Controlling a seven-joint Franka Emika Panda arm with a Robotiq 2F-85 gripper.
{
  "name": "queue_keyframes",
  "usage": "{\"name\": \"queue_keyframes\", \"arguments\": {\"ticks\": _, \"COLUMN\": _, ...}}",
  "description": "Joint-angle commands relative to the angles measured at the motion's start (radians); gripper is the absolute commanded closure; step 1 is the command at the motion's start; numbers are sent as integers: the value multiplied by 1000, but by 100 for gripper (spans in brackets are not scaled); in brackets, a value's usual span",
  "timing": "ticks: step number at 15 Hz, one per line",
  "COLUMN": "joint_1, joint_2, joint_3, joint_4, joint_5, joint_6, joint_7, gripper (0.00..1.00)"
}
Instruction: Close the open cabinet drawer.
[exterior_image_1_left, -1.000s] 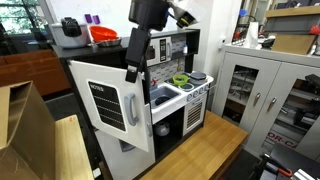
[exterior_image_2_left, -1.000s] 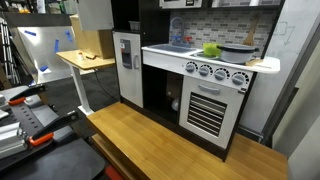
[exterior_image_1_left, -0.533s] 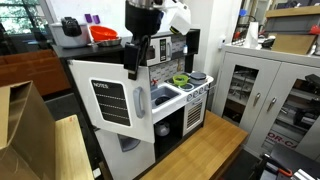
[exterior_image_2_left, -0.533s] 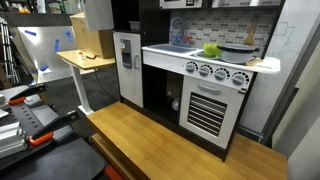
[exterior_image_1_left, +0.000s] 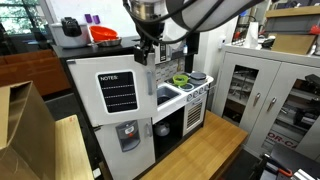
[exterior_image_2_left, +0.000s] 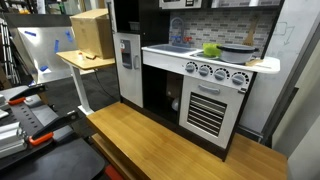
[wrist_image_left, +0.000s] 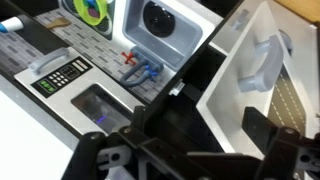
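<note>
The robot's gripper hangs over the white door's free edge (exterior_image_1_left: 156, 95) and the door is still partly open, so it should push the door shut right from here before it backs away.
The cabinet drawer (exterior_image_1_left: 120, 92) is the toy kitchen's large white door with a black "NOTES" chalkboard. In an exterior view it faces the camera, swung almost flat against the kitchen front. My gripper (exterior_image_1_left: 150, 54) hangs from above at the door's upper right corner, by its free edge. In the wrist view the white door (wrist_image_left: 240, 95) with its silver bar handle (wrist_image_left: 265, 62) sits at the right, still angled slightly off the dark cabinet opening. My gripper (wrist_image_left: 200, 142) is open, its dark fingers on either side of the door's edge. Whether they touch it is not clear.
Below the door is a smaller white panel with a grey dispenser (exterior_image_1_left: 127, 135), also seen from the side (exterior_image_2_left: 127, 55). The sink (wrist_image_left: 165, 18), stove knobs (exterior_image_2_left: 215, 72) and oven sit to the right. A grey glass-door cabinet (exterior_image_1_left: 265, 90), a cardboard box (exterior_image_2_left: 90, 32) and a wooden table (exterior_image_2_left: 170, 145) surround the kitchen.
The door has swung from wide open to almost closed. My arm moved right with it, staying at its free edge.
</note>
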Motion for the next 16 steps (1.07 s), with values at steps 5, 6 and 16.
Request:
{"name": "queue_keyframes", "arguments": {"ticks": 5, "joint_1": -26, "joint_2": 31, "joint_3": 7, "joint_4": 18, "joint_5": -153, "joint_6": -246, "joint_7": 244, "gripper": 0}}
{"name": "queue_keyframes", "arguments": {"ticks": 6, "joint_1": -27, "joint_2": 21, "joint_3": -1, "joint_4": 10, "joint_5": -93, "joint_6": -230, "joint_7": 199, "gripper": 0}}
{"name": "queue_keyframes", "arguments": {"ticks": 16, "joint_1": -48, "joint_2": -62, "joint_3": -29, "joint_4": -28, "joint_5": 405, "joint_6": -159, "joint_7": -76, "gripper": 0}}
